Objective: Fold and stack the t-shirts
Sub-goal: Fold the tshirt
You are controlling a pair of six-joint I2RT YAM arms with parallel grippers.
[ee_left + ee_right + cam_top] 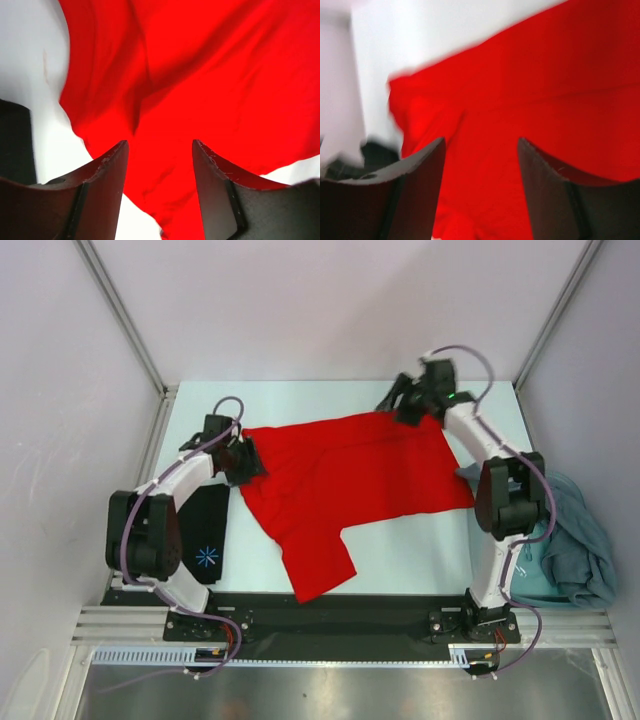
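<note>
Creases run across the red t-shirt by my left gripper, so it should pinch there and my right gripper the shirt's middle, stretching the shirt before folding.
The red t-shirt lies spread and rumpled across the middle of the white table, one part reaching toward the front. My left gripper is open at the shirt's left edge; in the left wrist view the red cloth fills the space beyond its jaws. My right gripper is open at the shirt's far right corner, red cloth under its jaws. A folded black t-shirt with a blue-white starburst lies at the front left. Teal-grey shirts lie heaped at the right.
White walls and metal frame posts close in the table on three sides. A black base rail runs along the near edge between the arm mounts.
</note>
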